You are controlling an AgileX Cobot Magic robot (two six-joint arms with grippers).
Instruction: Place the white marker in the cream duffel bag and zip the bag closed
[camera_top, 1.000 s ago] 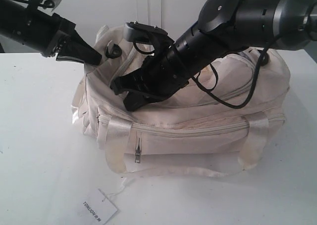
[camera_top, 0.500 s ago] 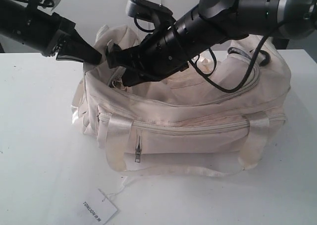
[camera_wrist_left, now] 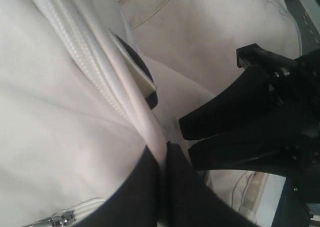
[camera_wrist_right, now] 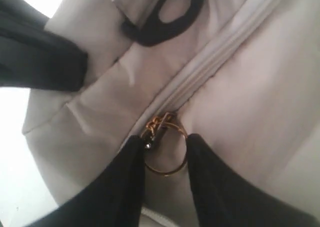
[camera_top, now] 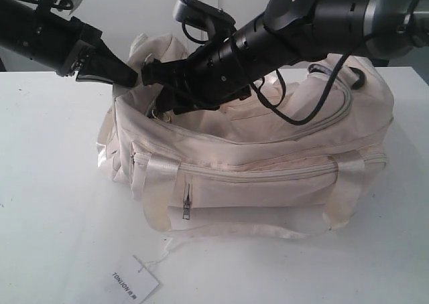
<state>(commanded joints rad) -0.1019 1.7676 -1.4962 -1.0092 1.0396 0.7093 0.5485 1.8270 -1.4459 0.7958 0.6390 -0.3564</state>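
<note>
The gold zipper pull ring is flat against the fabric [camera_wrist_right: 166, 151], so my right gripper should move back and turn its fingers before it closes on the ring [camera_wrist_right: 167, 173].
The cream duffel bag [camera_top: 268, 163] lies on the white table, its top zipper [camera_wrist_right: 215, 52] open. My right gripper [camera_top: 153, 90] reaches across to the bag's left end. In the right wrist view its jaws [camera_wrist_right: 165, 147] stand apart, with the gold zipper pull ring [camera_wrist_right: 166, 172] lying loose between them against the fabric. My left gripper [camera_top: 133, 80] is shut on the bag's end fabric; a cream piped edge [camera_wrist_left: 150, 132] runs into its closed fingertips [camera_wrist_left: 164, 149]. The white marker is hidden.
A white paper tag [camera_top: 134, 280] with black letters lies on the table [camera_top: 53, 183] in front of the bag, tied on by a thread. A black strap ring [camera_wrist_right: 160, 29] sits by the zipper's end. Both arms crowd the bag's left end.
My right gripper moved a little up and across at the bag's left end, and the top panel rose with it. Its jaws have since parted off the gold ring. The left arm stayed put.
</note>
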